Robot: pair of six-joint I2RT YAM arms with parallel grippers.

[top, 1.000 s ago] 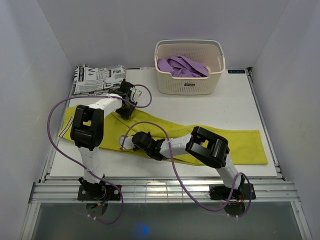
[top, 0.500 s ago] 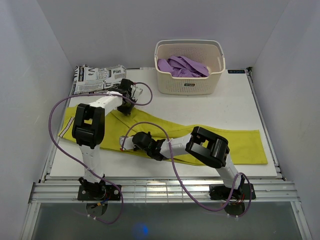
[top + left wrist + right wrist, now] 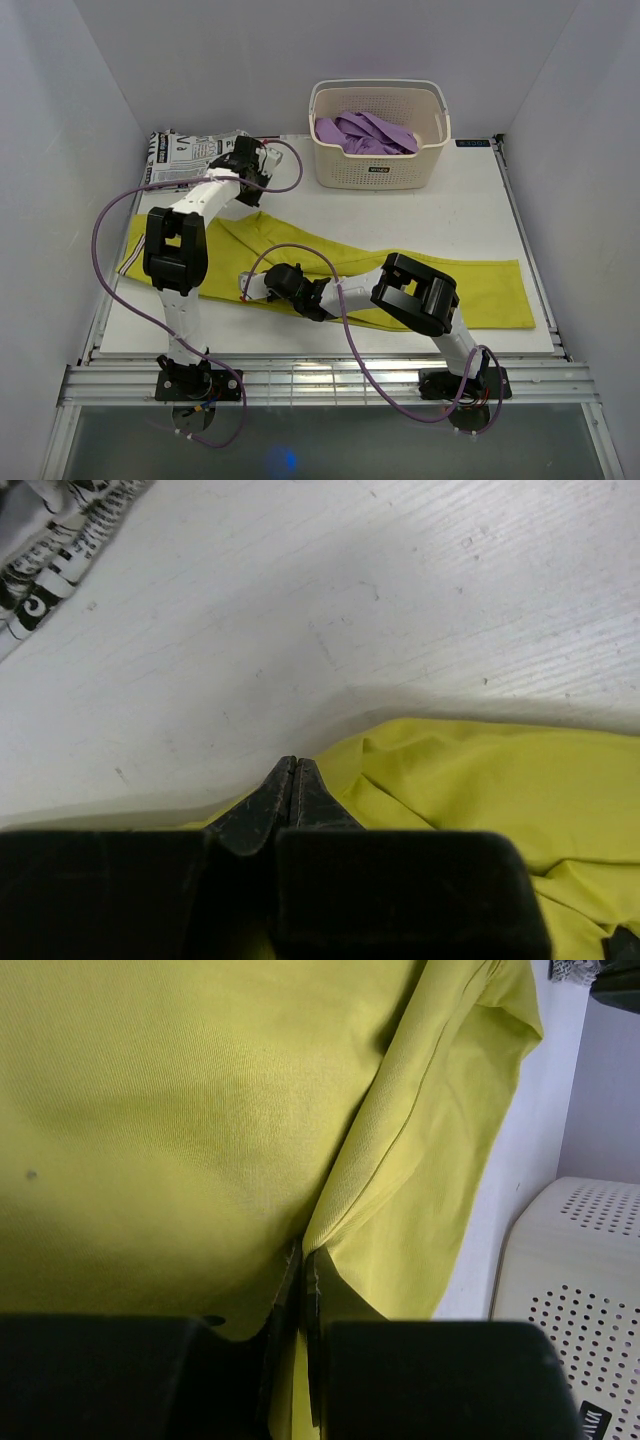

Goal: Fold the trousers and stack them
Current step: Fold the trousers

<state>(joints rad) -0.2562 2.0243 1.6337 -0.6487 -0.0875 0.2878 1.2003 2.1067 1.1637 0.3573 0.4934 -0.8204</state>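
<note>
The trousers lie at a slant, and my right gripper is holding a raised fold [image 3: 372,1145] far from the hem. Next, my right gripper lets go and moves to the hem end [image 3: 523,296] to make the trousers straight.
The mustard-yellow trousers [image 3: 480,285] lie stretched left to right across the near half of the white table. My left gripper [image 3: 247,168] is at the far left, close to the newspaper-print garment. In the left wrist view its jaws [image 3: 293,767] are pressed together at the trousers' far edge [image 3: 480,790], and the tips are clear of the cloth, which casts a shadow on the table. My right gripper [image 3: 250,284] lies low on the trousers' left part. It is shut [image 3: 303,1257] on a raised fold of the yellow cloth [image 3: 420,1140].
A white perforated basket [image 3: 378,172] holding a purple garment [image 3: 365,132] stands at the back centre and shows in the right wrist view [image 3: 575,1280]. The folded newspaper-print garment [image 3: 185,155] lies at the back left and shows in the left wrist view [image 3: 50,540]. Purple cables loop from both arms.
My left gripper has closed at the trousers' far edge and moved away from me, toward the newspaper-print garment. The right arm has not moved.
</note>
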